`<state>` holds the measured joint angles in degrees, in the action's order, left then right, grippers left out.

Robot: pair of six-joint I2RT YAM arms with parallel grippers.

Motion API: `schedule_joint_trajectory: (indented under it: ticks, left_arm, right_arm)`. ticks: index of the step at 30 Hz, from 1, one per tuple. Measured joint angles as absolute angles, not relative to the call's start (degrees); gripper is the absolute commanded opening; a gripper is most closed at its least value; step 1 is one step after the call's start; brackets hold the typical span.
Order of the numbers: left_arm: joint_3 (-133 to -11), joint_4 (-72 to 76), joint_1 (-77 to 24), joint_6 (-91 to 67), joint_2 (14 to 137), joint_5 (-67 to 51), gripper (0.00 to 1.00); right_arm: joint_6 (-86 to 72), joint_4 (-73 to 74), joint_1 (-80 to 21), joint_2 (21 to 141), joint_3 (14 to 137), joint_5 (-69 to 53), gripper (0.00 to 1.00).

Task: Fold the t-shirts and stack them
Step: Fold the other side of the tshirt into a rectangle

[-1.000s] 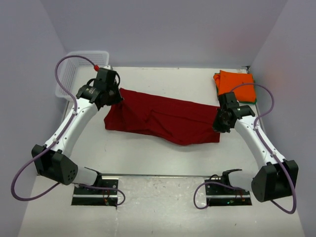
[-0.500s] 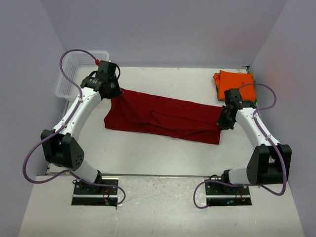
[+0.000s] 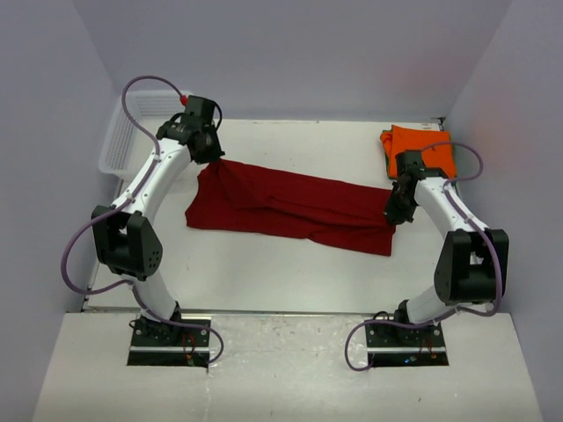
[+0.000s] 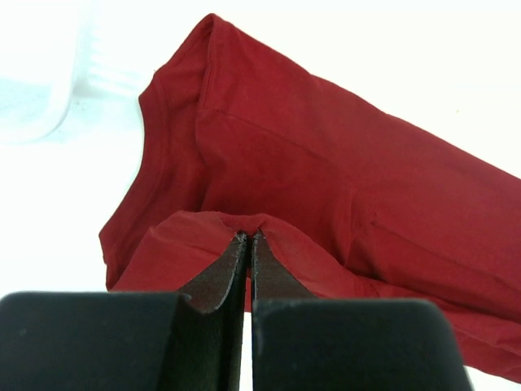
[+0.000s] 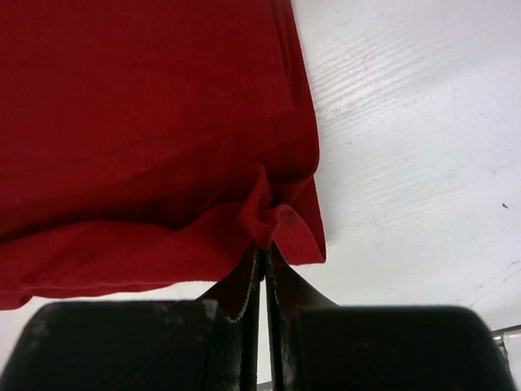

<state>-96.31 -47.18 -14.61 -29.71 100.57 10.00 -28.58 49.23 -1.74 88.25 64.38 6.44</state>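
Note:
The top layer [image 3: 303, 210] is spread from gripper to gripper over the dark red t-shirt, so the robot's left gripper should go on to the t-shirt's far corner [image 4: 213, 19] before it lets go there.
The dark red t-shirt [image 3: 290, 207] lies stretched across the middle of the table, folded lengthwise. My left gripper [image 3: 214, 158] is shut on its far left corner; in the left wrist view the cloth [image 4: 326, 179] bunches at the closed tips [image 4: 249, 238]. My right gripper [image 3: 393, 211] is shut on the shirt's right edge; the right wrist view shows the cloth [image 5: 155, 122] pinched at the tips [image 5: 264, 244]. The folded orange t-shirt [image 3: 420, 145] sits at the far right, on a green one showing only an edge [image 3: 446, 180].
A white mesh basket [image 3: 119, 141] stands at the far left corner of the table [image 3: 290, 272], also pale in the left wrist view [image 4: 41, 73]. Grey walls close in the left, back and right.
Both grippers have carried their shirt corners away from me, toward the back. The shirt's upper layer has shifted back and pulled tauter, and both arms are stretched out further.

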Motion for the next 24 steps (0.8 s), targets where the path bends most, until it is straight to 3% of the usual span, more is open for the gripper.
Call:
schedule_joint_trajectory:
  ticks: [19, 21, 22, 23, 24]
  left_arm:
    - [-106.2, -47.2, -13.5, -26.2, 112.4, 10.4, 0.00]
    - [-108.9, -47.2, -13.5, -25.2, 114.5, 11.7, 0.00]
    - [-110.4, -47.3, -13.4, -24.7, 115.7, 12.3, 0.05]
    - [-112.7, -47.6, -13.4, -24.2, 117.3, 12.8, 0.11]
    - [-114.8, -47.5, -13.3, -23.8, 118.8, 13.1, 0.19]
  right_arm:
    - [-27.8, 48.8, -1.0, 96.2, 72.4, 7.1, 0.00]
    - [-27.6, 48.7, -0.9, 98.9, 75.5, 7.9, 0.08]
    - [-27.5, 48.6, -0.8, 100.1, 76.7, 8.2, 0.14]
    - [-27.4, 48.4, -0.8, 101.2, 77.8, 8.4, 0.40]
    - [-27.5, 48.2, -0.7, 102.0, 78.4, 8.5, 0.49]
